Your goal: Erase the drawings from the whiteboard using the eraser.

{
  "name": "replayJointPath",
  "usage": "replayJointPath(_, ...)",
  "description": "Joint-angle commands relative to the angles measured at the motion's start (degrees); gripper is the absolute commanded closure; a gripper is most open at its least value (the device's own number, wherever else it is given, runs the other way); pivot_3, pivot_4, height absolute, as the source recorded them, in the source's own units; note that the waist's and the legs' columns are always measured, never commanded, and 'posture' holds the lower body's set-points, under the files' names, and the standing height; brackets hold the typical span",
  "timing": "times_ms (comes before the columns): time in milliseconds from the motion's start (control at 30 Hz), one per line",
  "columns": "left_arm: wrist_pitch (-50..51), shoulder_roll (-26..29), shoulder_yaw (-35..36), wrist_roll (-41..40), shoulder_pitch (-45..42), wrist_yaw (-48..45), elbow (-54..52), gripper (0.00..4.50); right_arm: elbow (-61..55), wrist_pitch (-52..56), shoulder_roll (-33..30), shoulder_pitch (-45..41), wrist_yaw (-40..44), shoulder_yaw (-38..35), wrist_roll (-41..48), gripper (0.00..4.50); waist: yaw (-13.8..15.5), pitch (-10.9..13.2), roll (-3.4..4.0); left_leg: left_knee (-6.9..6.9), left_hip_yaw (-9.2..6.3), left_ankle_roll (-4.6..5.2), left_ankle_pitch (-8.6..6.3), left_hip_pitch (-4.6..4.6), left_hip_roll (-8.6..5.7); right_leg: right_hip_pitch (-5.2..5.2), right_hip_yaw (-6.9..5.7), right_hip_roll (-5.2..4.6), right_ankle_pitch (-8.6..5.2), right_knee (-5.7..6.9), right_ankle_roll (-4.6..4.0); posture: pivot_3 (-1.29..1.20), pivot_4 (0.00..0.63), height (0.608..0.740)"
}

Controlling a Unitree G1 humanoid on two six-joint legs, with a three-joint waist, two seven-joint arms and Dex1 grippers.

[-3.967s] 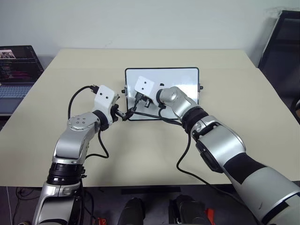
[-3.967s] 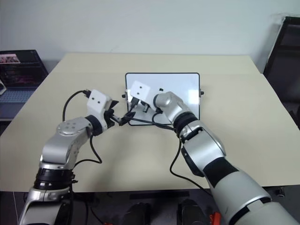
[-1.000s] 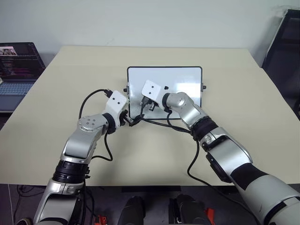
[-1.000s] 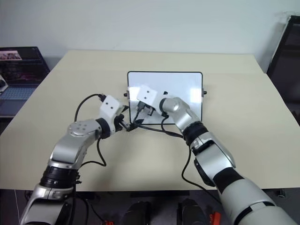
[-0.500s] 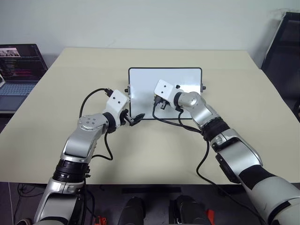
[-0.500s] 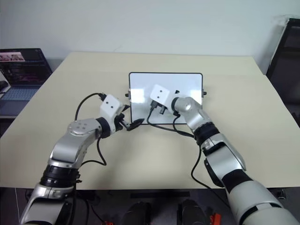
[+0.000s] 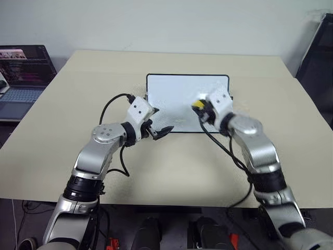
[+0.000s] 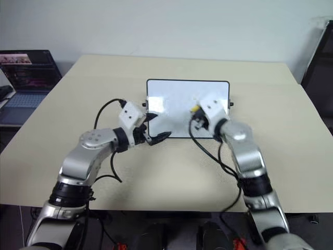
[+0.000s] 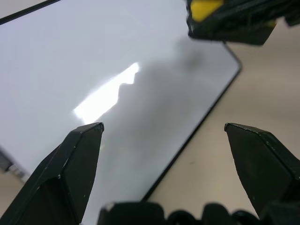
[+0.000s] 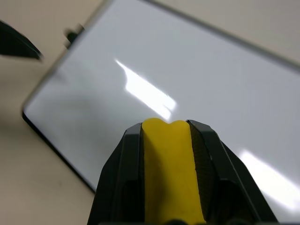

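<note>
The whiteboard under the eraser is blank white (image 7: 176, 99). My right gripper should go on moving the eraser to the free table (image 8: 266, 136) next to the whiteboard before it lets go of it there.
The whiteboard (image 7: 177, 88) lies flat at the middle of the table, its visible surface blank white. The drawings are out of view. My right gripper (image 7: 200, 111) hovers over the board's right half, shut on the yellow eraser (image 10: 171, 173), which sticks out between its black fingers (image 10: 119, 178). The eraser (image 9: 206, 8) also appears in the left wrist view, above the board's near right corner. My left gripper (image 7: 160, 132) is open, with nothing between its fingers, and sits just above the board's near edge, left of its middle.
The beige table (image 7: 156, 172) has free room on every side of the board. An open laptop (image 7: 21, 65) stands off the table's left side. A dark rack (image 7: 318, 49) stands at the far right. Black cables (image 7: 112, 104) loop from both wrists.
My right gripper has carried the eraser from the board's lower left across to its right half. The left gripper has shifted a little right along the near edge.
</note>
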Motion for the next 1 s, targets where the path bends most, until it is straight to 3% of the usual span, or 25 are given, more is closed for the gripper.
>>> replayJointPath(33, -3.4, -0.4, -2.2, -0.9, -1.6, -4.1, -2.0, 0.0, -7.6, 4.7, 0.4, 2.5, -4.2, -5.1, 1.4, 3.49, -0.1, 0.0, 0.0, 0.0, 0.01, 0.0, 0.0, 0.02, 0.01, 0.01, 0.0, 0.02, 0.0, 0.01, 0.0, 0.0, 0.15, 0.74)
replayJointPath(233, -9.7, -4.6, -6.9, 1.1, -5.9, -8.3, 5.8, 0.0, -8.6, 11.8, 1.7, 7.6, -10.9, -7.9, 0.2, 3.49, -0.2, 0.0, 0.0, 0.0, 0.19, 0.0, 0.0, 0.11, 0.07, 0.07, 0.01, 0.38, -0.01, 0.04, 0.01, 0.0, 0.15, 0.74)
replayJointPath(500, -17.3, -8.2, -10.3, 3.3, -10.3, -13.4, 15.1, 0.0, -0.5, 9.8, 3.6, 6.1, -16.2, -12.9, 2.8, 3.49, -0.4, 0.0, 0.0, 0.0, 0.27, 0.01, 0.0, 0.09, 0.05, 0.06, 0.05, 0.4, -0.01, 0.02, 0.01, 0.0, 0.15, 0.74)
replayJointPath(900, -18.6, -10.9, -10.8, 5.2, -9.9, -13.5, 15.0, 0.0, 5.2, 4.8, 2.0, 4.5, -18.5, -14.3, 4.8, 3.49, -0.6, 0.0, 0.01, -0.01, 0.3, 0.02, -0.01, 0.09, 0.05, 0.06, 0.08, 0.42, -0.01, 0.0, 0.01, 0.0, 0.15, 0.74)
replayJointPath(1000, -18.4, -11.1, -10.7, 5.3, -9.8, -13.7, 14.8, 0.0, 6.3, 3.7, 1.8, 4.3, -18.7, -14.4, 5.2, 2.59, -0.6, 0.0, 0.01, -0.01, 0.3, 0.02, -0.01, 0.09, 0.05, 0.06, 0.08, 0.42, -0.01, 0.0, 0.01, 0.0, 0.15, 0.74)
